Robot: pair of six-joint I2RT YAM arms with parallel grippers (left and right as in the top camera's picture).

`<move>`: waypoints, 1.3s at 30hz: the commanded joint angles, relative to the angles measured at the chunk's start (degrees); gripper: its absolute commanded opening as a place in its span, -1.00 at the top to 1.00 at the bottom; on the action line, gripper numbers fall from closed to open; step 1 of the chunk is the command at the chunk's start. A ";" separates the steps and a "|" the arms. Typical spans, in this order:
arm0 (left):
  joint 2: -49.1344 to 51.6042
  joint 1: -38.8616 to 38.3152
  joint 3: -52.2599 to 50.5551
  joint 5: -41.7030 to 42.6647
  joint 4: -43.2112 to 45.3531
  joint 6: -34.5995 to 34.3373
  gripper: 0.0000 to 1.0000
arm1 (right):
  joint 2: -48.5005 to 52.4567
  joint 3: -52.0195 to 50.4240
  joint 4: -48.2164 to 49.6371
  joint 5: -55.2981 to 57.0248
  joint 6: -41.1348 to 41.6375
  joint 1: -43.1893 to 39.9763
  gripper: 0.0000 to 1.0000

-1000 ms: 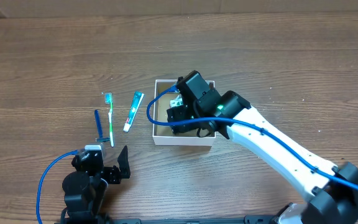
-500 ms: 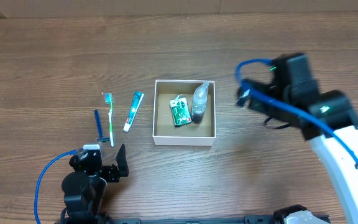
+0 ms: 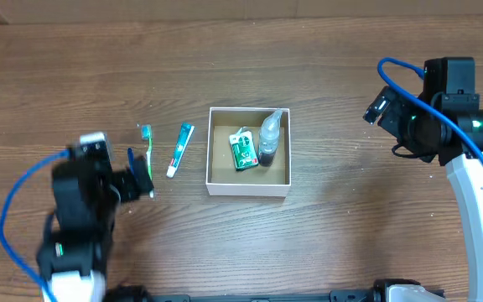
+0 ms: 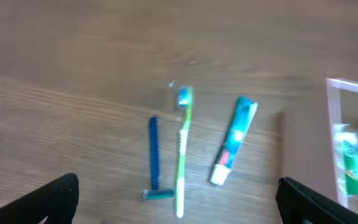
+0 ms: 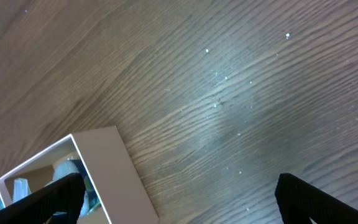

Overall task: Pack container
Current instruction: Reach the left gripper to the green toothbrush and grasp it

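Next, my left gripper packs the green toothbrush, toothpaste tube [image 3: 180,150] and blue razor, starting with the razor's handle [image 4: 154,146], because they lie across the container from my right gripper.
The container [image 3: 249,190], a white-walled box with a brown inside, stands mid-table and holds a green packet [image 3: 242,151] and a clear bottle [image 3: 270,137]. Left of it lie a toothpaste tube [image 3: 179,149], a green toothbrush [image 3: 148,144] and a blue razor [image 3: 132,159]. My left gripper [image 3: 141,181] is open and empty, hovering over the near ends of the razor [image 4: 153,155] and toothbrush [image 4: 182,143], with the tube [image 4: 232,142] and the container wall [image 4: 332,118] to its right. My right gripper [image 3: 379,109] is open and empty, well right of the container [image 5: 114,171].
Bare wooden table [image 3: 350,50] lies around the objects. The blue cables of both arms hang over the table at the left front and the right.
My right arm has pulled out of the container and swung away to the right, leaving the bottle and packet inside. My left arm has moved from the front edge up to the razor and toothbrush.
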 commanded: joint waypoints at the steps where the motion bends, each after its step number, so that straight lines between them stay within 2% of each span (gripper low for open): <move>1: 18.03 2.47 11.02 -1.79 -4.59 0.92 -1.00 | 0.09 0.81 0.22 -0.04 0.11 -0.26 -1.00; 5: 30.40 2.54 14.91 -1.66 -5.16 0.81 -1.00 | 0.09 0.81 0.22 -0.07 0.11 -0.26 -1.00; 11: 43.95 4.26 14.91 -2.08 -4.07 -4.35 -0.96 | 0.09 0.81 0.22 -0.07 0.11 -0.26 -1.00; 21: 54.10 4.98 14.91 -1.42 2.32 -4.68 -0.01 | 0.09 0.81 0.22 -0.07 0.11 -0.26 -1.00; 23: 55.47 4.98 14.91 -1.42 2.78 -4.63 0.09 | 0.09 0.81 0.22 -0.07 0.11 -0.26 -1.00; 28: 56.04 4.98 15.08 -1.40 2.14 -4.66 0.83 | 0.09 0.81 0.22 -0.07 0.11 -0.26 -1.00; 29: 56.04 4.98 15.50 -1.40 1.11 -4.68 0.92 | 0.09 0.81 0.22 -0.07 0.11 -0.26 -1.00; 34: 56.02 4.96 22.71 -0.11 -9.27 -4.66 0.92 | 0.09 0.81 0.22 -0.07 0.11 -0.26 -1.00; 39: 54.01 3.04 38.80 11.28 -24.28 -4.63 0.92 | 0.09 0.81 0.22 -0.04 0.11 -0.26 -1.00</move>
